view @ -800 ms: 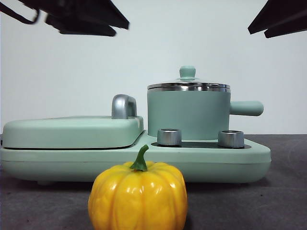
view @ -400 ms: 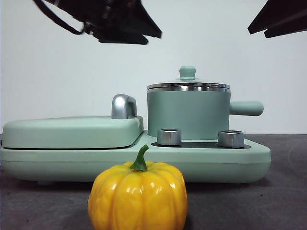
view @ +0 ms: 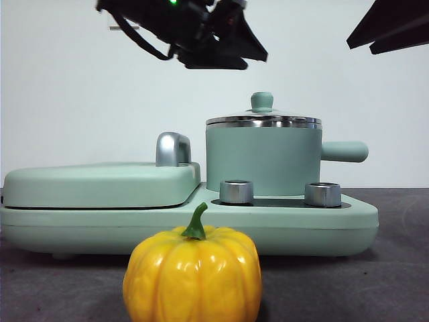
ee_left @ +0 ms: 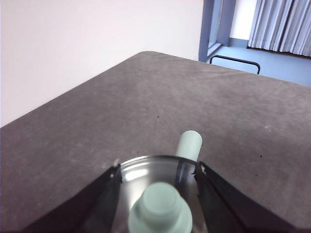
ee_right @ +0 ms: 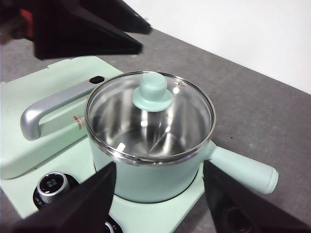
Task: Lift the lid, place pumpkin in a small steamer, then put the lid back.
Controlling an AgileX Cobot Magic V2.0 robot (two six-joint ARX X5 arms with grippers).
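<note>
I see a thin seam running under the lid's steel rim, so I expect the lid to come freely off the small steamer when I raise the knob.
The small pot stands on the right of the mint-green cooker, its stubby handle pointing right. The lid rests on it, glass with a mint knob. The yellow-orange pumpkin sits on the table in front of the cooker. My left gripper hangs open above and left of the lid. In its wrist view its jaws stand either side of the knob, not touching it. My right gripper is open and empty, held high above the pot.
A flat griddle cover with a steel handle fills the cooker's left half. Two steel dials stand in front of the pot. The right arm shows as a black tip at the top right corner.
My left gripper has moved right and slightly down, from the top left corner to just left of and above the lid. Pot, lid, pumpkin and right arm are unmoved.
</note>
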